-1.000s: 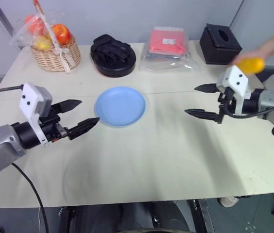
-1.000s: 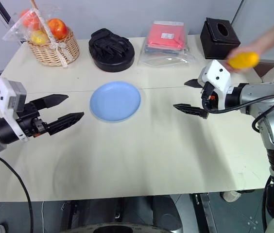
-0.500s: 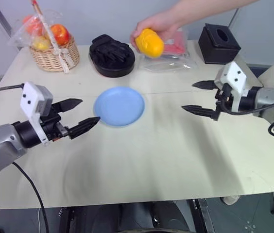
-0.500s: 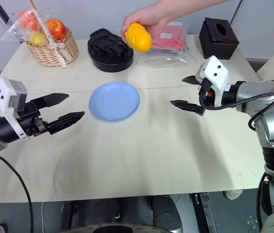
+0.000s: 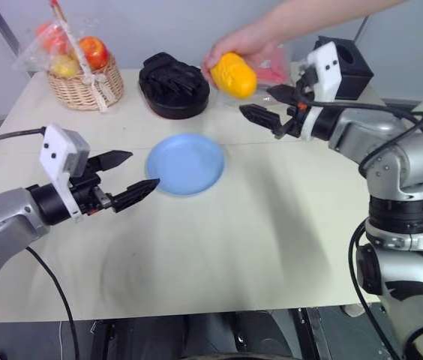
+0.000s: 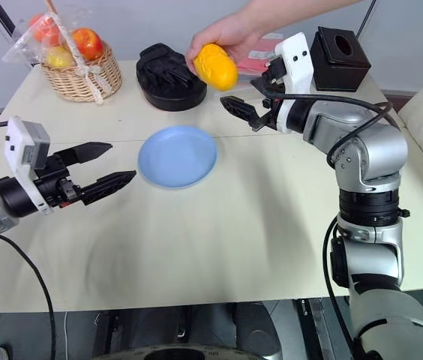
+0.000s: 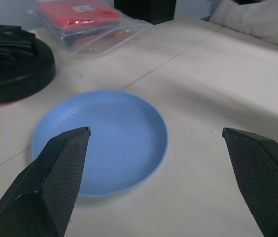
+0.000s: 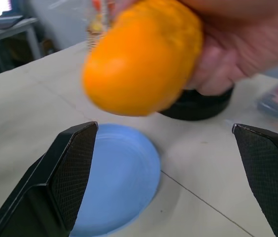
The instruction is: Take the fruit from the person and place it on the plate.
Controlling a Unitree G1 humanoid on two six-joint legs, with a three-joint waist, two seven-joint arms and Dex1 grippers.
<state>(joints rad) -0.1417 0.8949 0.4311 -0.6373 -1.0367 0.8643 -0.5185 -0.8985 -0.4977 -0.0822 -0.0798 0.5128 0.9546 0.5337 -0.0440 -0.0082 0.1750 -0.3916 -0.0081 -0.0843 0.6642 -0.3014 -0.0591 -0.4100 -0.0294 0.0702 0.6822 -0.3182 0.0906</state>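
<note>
The fruit (image 5: 234, 76) has a long oval shape (image 8: 143, 57), so it will come to rest on its side and stay in place when the robot puts it on the plate.
A person's hand (image 5: 243, 43) reaches in from the upper right and holds the fruit (image 5: 233, 74), a yellow-orange oval, in the air over the far side of the table. My right gripper (image 5: 256, 101) is open, just right of the fruit and slightly below it, its fingers pointing at it without touching. In the right wrist view the fruit (image 8: 144, 64) hangs above the gap between the fingers. The light-blue plate (image 5: 185, 163) lies bare at the table's middle. My left gripper (image 5: 144, 168) is open, hovering just left of the plate.
A wicker basket (image 5: 85, 75) of wrapped fruit stands at the back left. Beside it is a round black dish (image 5: 174, 84), then a red packet in plastic (image 5: 273, 72) and a black box (image 5: 358, 67) behind my right arm.
The person's hand brought the fruit from the far right to the back middle. My right gripper swung left and up toward it, staying open. My left gripper kept still.
</note>
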